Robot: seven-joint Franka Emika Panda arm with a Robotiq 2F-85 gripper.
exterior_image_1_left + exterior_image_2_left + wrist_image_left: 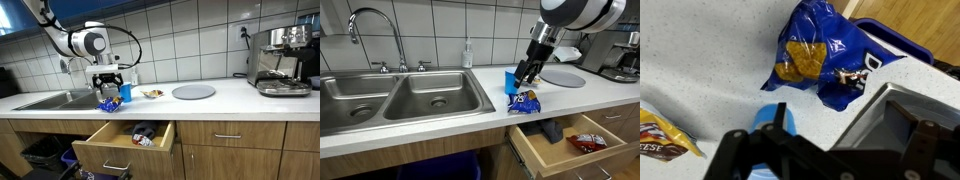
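Note:
One finger of my gripper is over the blue cup (774,118). I should move toward the counter's front edge and go down around the blue snack bag (525,104).
A crumpled blue snack bag (107,103) (524,99) (820,55) lies on the white counter near its front edge, above an open drawer. A blue cup (125,93) (510,80) (773,122) stands just behind it. My gripper (108,84) (527,73) (840,145) hangs over the bag beside the cup, pointing down. Its dark fingers stand apart with nothing between them; it is open. In the wrist view one finger (776,112) overlaps the cup.
A double steel sink (400,95) (45,99) with a faucet (375,30) adjoins the bag. The open wooden drawer (125,142) (570,140) holds a dark item and a red packet. A cheese snack pack (660,135), a grey plate (193,91) and a coffee machine (280,60) sit farther along.

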